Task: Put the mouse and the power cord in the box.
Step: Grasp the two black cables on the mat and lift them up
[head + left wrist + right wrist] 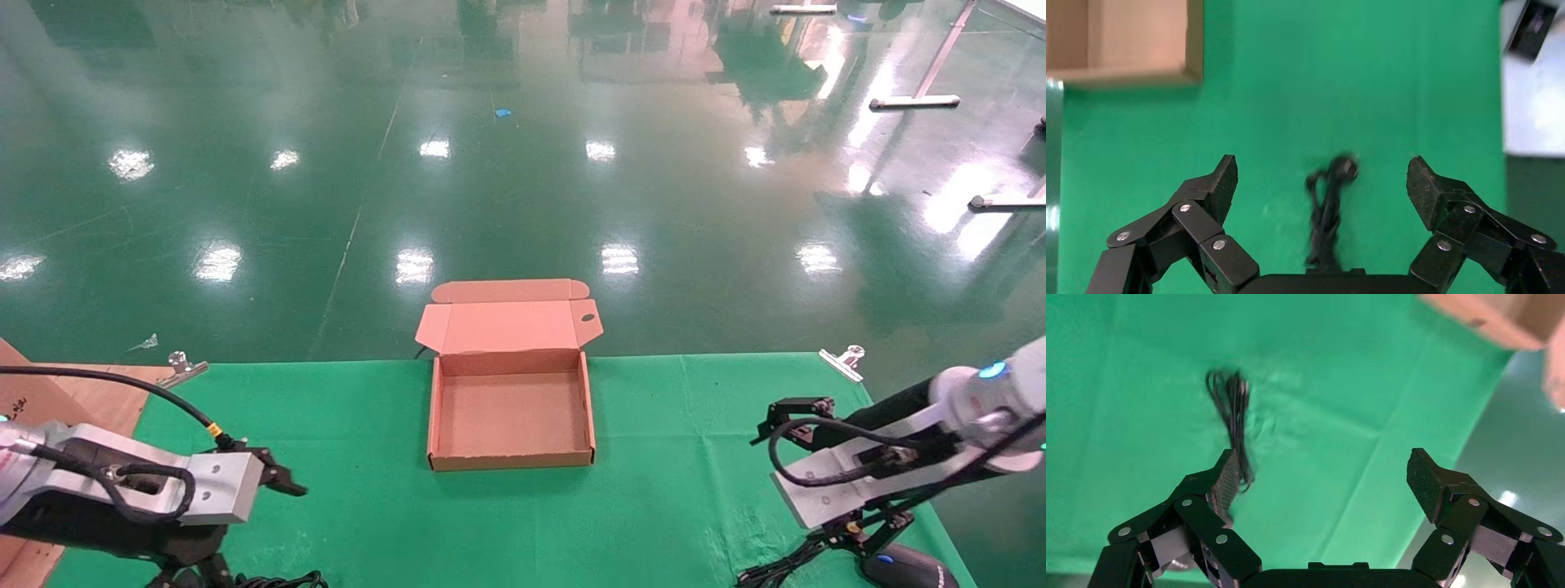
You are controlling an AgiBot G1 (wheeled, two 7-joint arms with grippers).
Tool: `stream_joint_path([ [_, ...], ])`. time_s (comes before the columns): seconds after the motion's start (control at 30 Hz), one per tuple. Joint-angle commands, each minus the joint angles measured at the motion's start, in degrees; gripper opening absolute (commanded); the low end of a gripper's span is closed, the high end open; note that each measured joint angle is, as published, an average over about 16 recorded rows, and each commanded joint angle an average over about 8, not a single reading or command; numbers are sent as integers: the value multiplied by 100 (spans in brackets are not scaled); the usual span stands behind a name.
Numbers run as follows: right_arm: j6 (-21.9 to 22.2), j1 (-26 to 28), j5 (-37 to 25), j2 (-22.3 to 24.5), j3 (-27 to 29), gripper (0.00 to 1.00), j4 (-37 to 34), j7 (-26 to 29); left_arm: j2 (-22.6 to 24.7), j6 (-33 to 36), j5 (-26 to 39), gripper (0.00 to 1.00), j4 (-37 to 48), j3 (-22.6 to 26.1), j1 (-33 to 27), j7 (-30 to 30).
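The cord's parts lie twisted together (1326, 226), so the power cord (1330, 205) should stay in one bundle with its plug sticking out when I lift it, rather than come apart.
The brown cardboard box (511, 412) lies open mid-table, its lid flap folded back and its inside bare. At the front right corner rests the black mouse (909, 567), with its thin cable (776, 569) bunched to its left. My right gripper (782, 487) hovers open just above them; in the right wrist view the thin cable (1232, 410) lies beside one finger of this gripper (1321, 460). The power cord (1329, 205) is a twisted black bundle on the cloth. My left gripper (1321, 171) is open above it, its fingers either side. In the head view this gripper (265, 514) is at the front left.
A green cloth (670, 457) covers the table, held by metal clips (842, 359) at the back corners. Bare wood (98, 396) shows at the left edge. Beyond the table is glossy green floor (523, 163). A box corner (1138, 43) appears in the left wrist view.
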Motion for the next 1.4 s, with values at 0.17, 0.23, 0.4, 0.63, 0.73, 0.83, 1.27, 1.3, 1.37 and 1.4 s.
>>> stream_joint_path([
  [0.17,395,-58,-541,-438,-333,100,-1033,-618,593,-308,843,100,1485,558,-392,957],
  [0.23,549,-128,-612,-543,-387,100,-1381,-805,785,-504,1016,100,1936,650,-410,1238],
  [0.4,974,-283,-728,-808,-476,100,-2239,-1250,1189,-1044,1219,100,2858,750,-333,1782],
  [0.63,1531,-332,-785,-1223,-516,100,-3324,-1818,1544,-1717,1266,100,3641,759,-167,2256],
  [0.73,1720,-323,-759,-1372,-500,100,-3735,-2031,1651,-1982,1295,100,3851,770,-111,2385],
  [0.83,1869,-306,-704,-1483,-466,100,-4111,-2214,1740,-2223,1315,100,4012,776,-60,2471],
  [1.27,1971,40,-484,-1722,-325,100,-5103,-2821,1619,-1835,1158,100,4403,669,-259,2755],
  [1.3,1945,75,-465,-1723,-312,100,-5144,-2851,1602,-1691,1150,100,4421,666,-275,2793],
  [1.37,1896,135,-439,-1724,-296,100,-5213,-2911,1586,-1419,1140,100,4455,664,-283,2864],
  [1.4,1873,160,-430,-1723,-291,100,-5244,-2940,1586,-1299,1136,100,4472,664,-280,2895],
])
